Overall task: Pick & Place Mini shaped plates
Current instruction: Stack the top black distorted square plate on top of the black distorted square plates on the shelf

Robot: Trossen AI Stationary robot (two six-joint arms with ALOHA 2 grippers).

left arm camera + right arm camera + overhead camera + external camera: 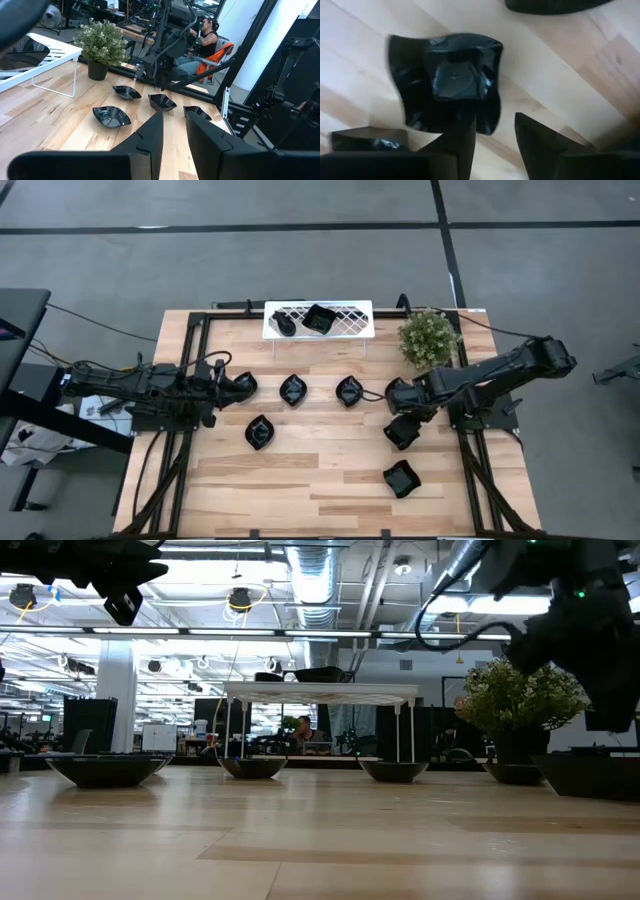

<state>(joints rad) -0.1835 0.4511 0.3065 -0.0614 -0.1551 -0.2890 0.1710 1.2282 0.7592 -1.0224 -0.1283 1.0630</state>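
The square plate's inside is under one open finger of my right gripper, and the other finger is over clear wood. My right gripper should continue to go down and close on the plate's rim.
Several small glossy black mini shaped plates lie flat on the wooden table; two more rest on the white lattice rack at the far edge. My right gripper points down, open, just over a square plate at the right. One finger stands above the plate's rim, the other above bare wood beside it. At the table's left, my left gripper is held level and waits, a narrow gap between its fingers with nothing in it.
A potted plant stands at the far right, close behind my right arm. Other plates lie in a row mid-table, one nearer, one at the near right. A person sits beyond the table.
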